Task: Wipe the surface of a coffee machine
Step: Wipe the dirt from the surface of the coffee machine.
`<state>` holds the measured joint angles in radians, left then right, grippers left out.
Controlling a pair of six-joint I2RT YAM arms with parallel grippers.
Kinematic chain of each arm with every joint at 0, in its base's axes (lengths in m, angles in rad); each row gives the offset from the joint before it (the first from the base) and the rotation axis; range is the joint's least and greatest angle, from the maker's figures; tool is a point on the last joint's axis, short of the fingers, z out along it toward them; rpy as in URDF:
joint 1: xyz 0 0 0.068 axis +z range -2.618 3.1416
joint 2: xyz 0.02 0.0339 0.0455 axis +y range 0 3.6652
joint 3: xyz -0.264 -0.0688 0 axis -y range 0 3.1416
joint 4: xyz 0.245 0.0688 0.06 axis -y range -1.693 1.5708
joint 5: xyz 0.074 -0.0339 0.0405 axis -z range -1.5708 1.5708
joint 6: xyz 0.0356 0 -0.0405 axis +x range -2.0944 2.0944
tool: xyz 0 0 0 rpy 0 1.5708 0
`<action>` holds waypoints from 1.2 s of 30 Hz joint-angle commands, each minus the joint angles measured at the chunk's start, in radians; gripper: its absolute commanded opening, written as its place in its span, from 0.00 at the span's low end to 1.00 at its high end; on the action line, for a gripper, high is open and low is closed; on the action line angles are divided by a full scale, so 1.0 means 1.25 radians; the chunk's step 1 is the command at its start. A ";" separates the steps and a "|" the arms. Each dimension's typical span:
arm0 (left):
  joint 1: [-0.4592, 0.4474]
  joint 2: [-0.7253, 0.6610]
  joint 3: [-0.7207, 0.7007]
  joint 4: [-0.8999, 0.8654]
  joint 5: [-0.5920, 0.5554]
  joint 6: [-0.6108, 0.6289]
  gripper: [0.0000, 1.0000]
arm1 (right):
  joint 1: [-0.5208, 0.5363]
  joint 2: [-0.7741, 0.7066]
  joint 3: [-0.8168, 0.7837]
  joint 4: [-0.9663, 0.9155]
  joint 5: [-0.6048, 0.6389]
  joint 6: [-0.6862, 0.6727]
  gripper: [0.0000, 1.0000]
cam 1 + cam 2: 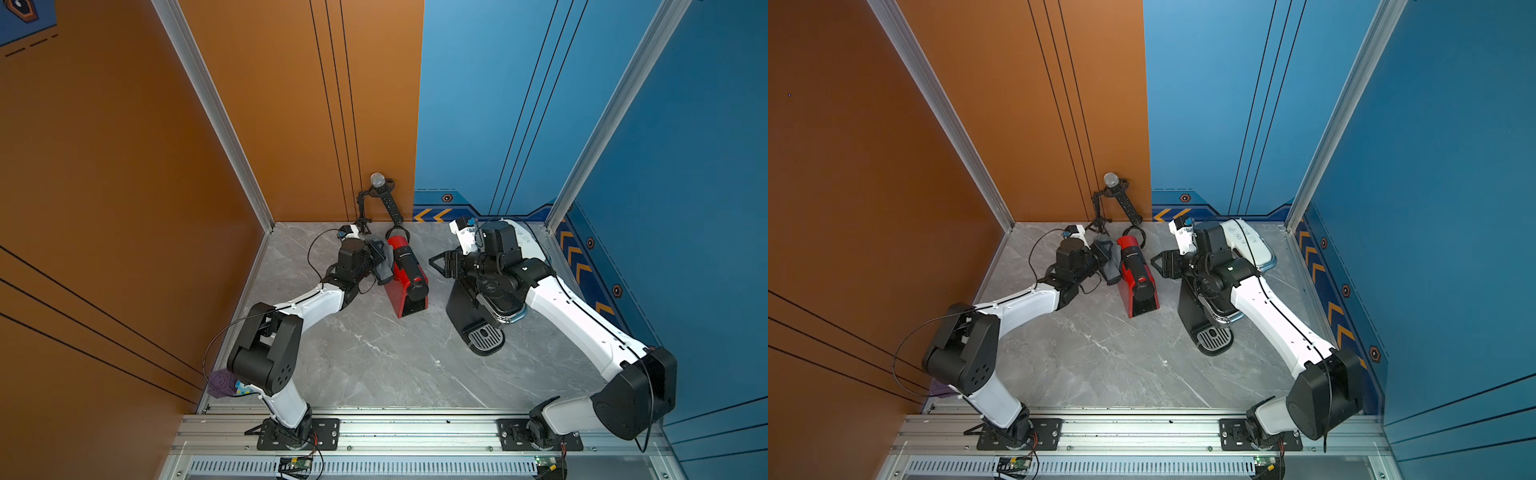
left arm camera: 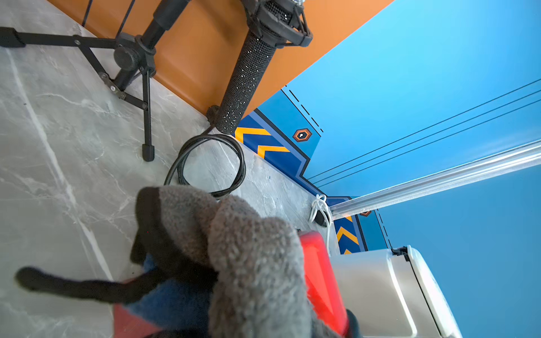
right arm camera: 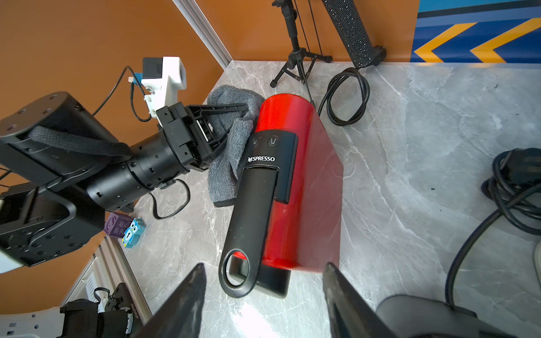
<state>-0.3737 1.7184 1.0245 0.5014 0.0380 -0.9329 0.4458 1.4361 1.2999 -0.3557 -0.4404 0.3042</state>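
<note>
The grey cloth is at the red coffee machine's rear corner (image 1: 390, 244), the end of the machine's side, so the robot's left gripper should wipe back along the side (image 1: 393, 298) toward the machine's front.
A red Nespresso coffee machine (image 1: 407, 276) (image 1: 1136, 276) (image 3: 295, 181) stands near the back of the marble table. A grey cloth (image 1: 384, 262) (image 1: 1112, 262) (image 3: 229, 146) hangs against its left side. My left gripper (image 1: 379, 254) (image 3: 243, 109) is shut on this cloth, pressing it on the machine's rear upper corner. In the left wrist view the cloth (image 2: 254, 263) hides the fingers, with the red body (image 2: 319, 275) just behind. My right gripper (image 1: 434, 262) (image 3: 263, 272) is open, a short way off the machine's right side, holding nothing.
A black coffee machine (image 1: 478, 320) with a drip tray sits under my right arm. A white lidded box (image 1: 1246, 241) is behind it. A microphone on a tripod (image 1: 376, 183) and a coiled cable (image 3: 345, 96) stand at the back wall. Small toy blocks (image 3: 128, 229) lie at the left edge.
</note>
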 commanded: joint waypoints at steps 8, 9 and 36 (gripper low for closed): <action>-0.038 0.144 -0.052 -0.053 0.078 0.002 0.00 | -0.004 -0.017 -0.018 -0.007 0.001 -0.005 0.64; -0.040 0.143 -0.059 -0.052 0.078 0.002 0.00 | -0.004 -0.016 -0.017 -0.005 0.000 -0.005 0.64; -0.249 -0.191 -0.207 -0.092 -0.054 -0.060 0.00 | 0.004 -0.010 -0.020 0.014 0.013 0.019 0.64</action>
<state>-0.6067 1.4605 0.7849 0.3550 -0.0509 -0.9794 0.4458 1.4361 1.2869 -0.3550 -0.4400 0.3157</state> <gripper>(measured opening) 0.143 0.643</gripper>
